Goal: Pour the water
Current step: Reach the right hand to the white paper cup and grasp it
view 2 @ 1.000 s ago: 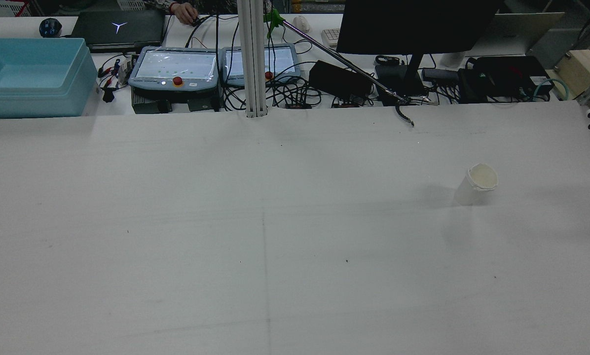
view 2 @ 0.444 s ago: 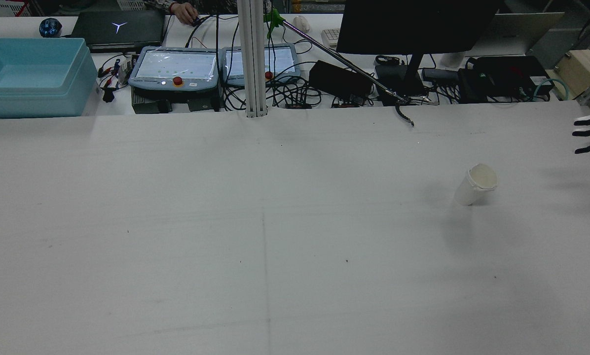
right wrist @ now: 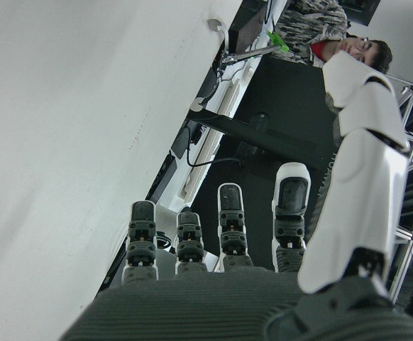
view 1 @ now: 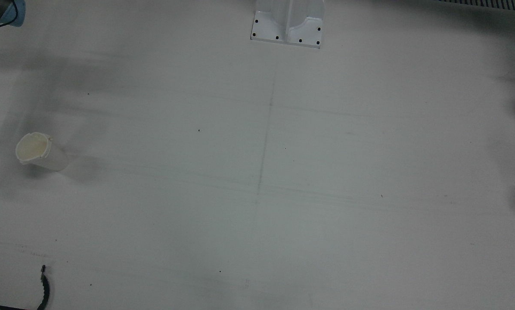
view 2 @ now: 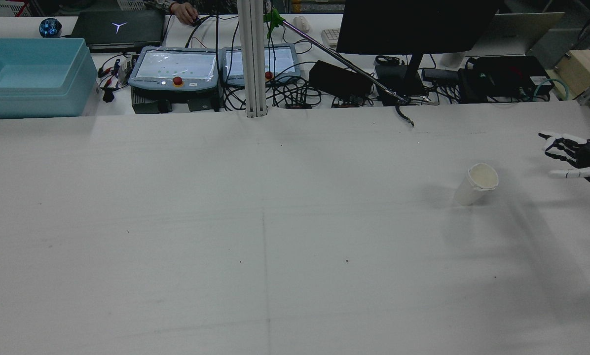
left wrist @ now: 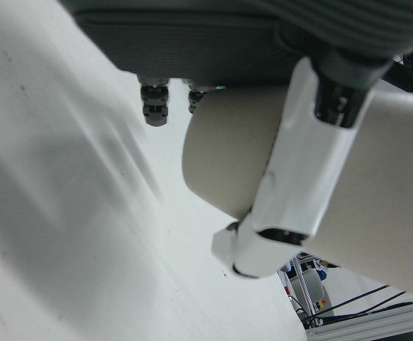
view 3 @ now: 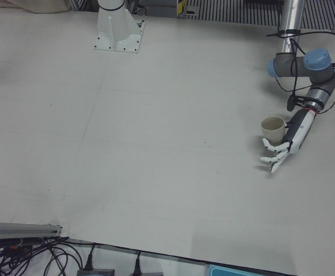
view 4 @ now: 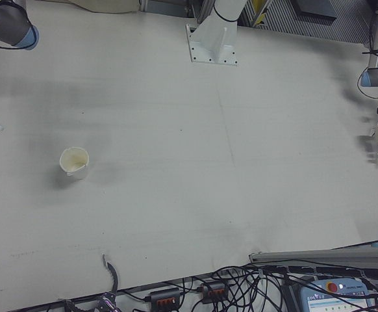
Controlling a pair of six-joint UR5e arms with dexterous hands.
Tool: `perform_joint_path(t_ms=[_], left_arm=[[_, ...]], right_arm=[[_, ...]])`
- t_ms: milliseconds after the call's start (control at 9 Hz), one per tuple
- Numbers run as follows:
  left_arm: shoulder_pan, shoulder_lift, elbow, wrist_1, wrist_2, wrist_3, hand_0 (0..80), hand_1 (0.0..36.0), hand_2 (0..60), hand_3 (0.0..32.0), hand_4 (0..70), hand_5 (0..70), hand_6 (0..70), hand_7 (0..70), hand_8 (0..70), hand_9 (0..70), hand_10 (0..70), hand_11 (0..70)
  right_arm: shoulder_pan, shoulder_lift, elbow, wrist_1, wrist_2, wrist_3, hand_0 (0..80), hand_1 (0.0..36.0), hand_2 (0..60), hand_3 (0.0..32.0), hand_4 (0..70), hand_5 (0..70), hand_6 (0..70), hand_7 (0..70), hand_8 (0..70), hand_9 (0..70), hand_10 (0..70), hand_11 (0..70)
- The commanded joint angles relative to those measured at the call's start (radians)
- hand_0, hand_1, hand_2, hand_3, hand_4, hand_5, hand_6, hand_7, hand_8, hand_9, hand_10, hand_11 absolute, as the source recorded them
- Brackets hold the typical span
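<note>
The white paper cup point(view 1: 43, 152) has a doubled, uneven rim point(view 1: 48, 142), so I expect its nested layers will stay together when I pick it up and carry it.
A white paper cup point(view 2: 476, 184) stands on the table's right half; it also shows in the front view point(view 1: 33, 148) and the right-front view point(view 4: 74, 162). My right hand point(view 2: 571, 155) is open, fingers spread, hovering right of this cup and apart from it. A beige cup point(view 3: 273, 129) is held in my left hand at the table's far left side. My left hand point(view 3: 277, 158) is closed around it, holding it. In the left hand view the beige cup point(left wrist: 263, 170) fills the frame close to the palm, with the thumb point(left wrist: 299, 163) across it.
The white table point(view 2: 226, 222) bears the two cups and a bolted-down white column base. Behind its far edge stand a blue bin point(view 2: 33, 74), teach pendants point(view 2: 174, 69), cables and a monitor point(view 2: 413, 24). A column base point(view 1: 287, 26) stands at the robot's side.
My right hand has come in from the rear view's right edge, lower and further left toward the white cup, fingers now spread. The cup has not moved.
</note>
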Motion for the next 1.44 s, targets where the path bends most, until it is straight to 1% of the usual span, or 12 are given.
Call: perform_joint_path(t_ms=[0, 111, 222, 333, 444, 556, 667, 889, 1000, 1111, 1222, 1333], left_arm=[[-0.002, 0.005, -0.001, 0.002, -0.001, -0.017, 80.0, 36.0, 60.0, 0.0, 70.0, 70.0, 14.8, 29.7, 5.7, 5.9, 6.4, 12.0], [-0.002, 0.009, -0.001, 0.002, -0.001, -0.019, 80.0, 36.0, 60.0, 0.0, 70.0, 70.0, 14.5, 29.3, 5.6, 5.9, 6.2, 11.8], [-0.002, 0.011, -0.001, 0.001, -0.001, -0.019, 80.0, 36.0, 60.0, 0.0, 70.0, 70.0, 14.1, 28.9, 5.6, 5.9, 6.2, 11.6], [-0.003, 0.012, -0.001, 0.001, -0.002, -0.022, 80.0, 36.0, 60.0, 0.0, 70.0, 70.0, 13.7, 28.2, 5.5, 5.7, 6.2, 11.5], [-0.003, 0.016, -0.001, -0.002, -0.002, -0.022, 80.0, 36.0, 60.0, 0.0, 70.0, 70.0, 13.3, 27.9, 5.4, 5.6, 6.2, 11.5], [-0.003, 0.026, -0.001, -0.012, -0.002, -0.027, 80.0, 36.0, 60.0, 0.0, 70.0, 70.0, 13.0, 27.4, 5.3, 5.5, 6.1, 11.4], [-0.003, 0.035, -0.001, -0.021, -0.024, -0.03, 80.0, 36.0, 60.0, 0.0, 70.0, 70.0, 12.7, 27.0, 5.3, 5.5, 6.4, 11.7], [-0.003, 0.043, -0.001, -0.03, -0.03, -0.044, 80.0, 36.0, 60.0, 0.0, 70.0, 70.0, 12.7, 26.9, 5.3, 5.4, 6.1, 11.3], [-0.003, 0.043, -0.001, -0.032, -0.032, -0.042, 80.0, 36.0, 60.0, 0.0, 70.0, 70.0, 12.9, 26.9, 5.4, 5.5, 6.2, 11.5], [-0.003, 0.043, 0.001, -0.032, -0.044, -0.044, 80.0, 36.0, 60.0, 0.0, 70.0, 70.0, 12.8, 26.7, 5.5, 5.6, 6.2, 11.5], [-0.003, 0.049, 0.001, -0.036, -0.045, -0.042, 80.0, 36.0, 60.0, 0.0, 70.0, 70.0, 12.8, 26.8, 5.5, 5.6, 6.3, 11.6], [-0.003, 0.049, 0.001, -0.036, -0.044, -0.04, 79.3, 36.0, 60.0, 0.0, 70.0, 70.0, 12.5, 26.5, 5.3, 5.4, 6.1, 11.3]], right_arm=[[-0.13, 0.007, -0.002, 0.002, 0.026, -0.092, 50.2, 15.6, 3.4, 0.0, 3.7, 0.9, 2.3, 4.8, 3.0, 2.0, 4.7, 8.7], [-0.159, 0.007, 0.024, -0.013, 0.032, -0.131, 49.4, 14.8, 0.6, 0.0, 0.0, 0.0, 0.3, 2.7, 2.8, 1.7, 3.2, 6.6], [-0.199, 0.007, 0.025, -0.024, 0.054, -0.158, 48.8, 14.0, 1.2, 7.4, 0.0, 0.0, 0.0, 3.3, 2.8, 2.0, 4.1, 7.7], [-0.275, 0.009, 0.026, -0.051, 0.124, -0.17, 48.4, 13.9, 2.4, 15.6, 0.0, 0.0, 0.0, 4.6, 2.6, 1.7, 3.4, 6.6], [-0.334, 0.013, 0.026, -0.054, 0.182, -0.17, 47.9, 13.7, 5.3, 6.8, 0.0, 10.7, 0.5, 8.3, 2.5, 2.7, 3.7, 7.0], [-0.364, 0.037, 0.025, -0.061, 0.21, -0.17, 47.2, 13.1, 5.3, 0.4, 0.0, 16.1, 0.4, 8.0, 2.7, 3.3, 4.2, 7.7], [-0.371, 0.064, 0.028, -0.088, 0.227, -0.169, 47.4, 13.4, 6.4, 0.0, 0.0, 18.6, 0.9, 8.6, 2.8, 3.7, 4.0, 7.4], [-0.371, 0.117, 0.034, -0.139, 0.232, -0.165, 48.6, 15.7, 9.6, 0.0, 0.0, 25.7, 2.1, 10.5, 2.8, 4.4, 4.4, 8.2], [-0.371, 0.137, 0.035, -0.153, 0.235, -0.167, 49.3, 16.5, 10.4, 0.0, 0.0, 27.9, 2.3, 10.9, 2.9, 4.6, 4.6, 8.6], [-0.371, 0.145, 0.073, -0.2, 0.278, -0.17, 50.0, 17.9, 12.5, 0.0, 0.0, 31.5, 2.9, 12.1, 2.7, 4.6, 5.3, 9.7], [-0.398, 0.142, 0.145, -0.305, 0.342, -0.169, 52.9, 22.1, 22.4, 0.0, 9.5, 55.3, 8.3, 19.7, 4.4, 7.6, 7.4, 12.8], [-0.414, 0.144, 0.185, -0.367, 0.353, -0.167, 57.0, 26.2, 34.7, 0.0, 21.7, 70.0, 22.0, 39.0, 13.0, 20.2, 17.0, 26.8]])
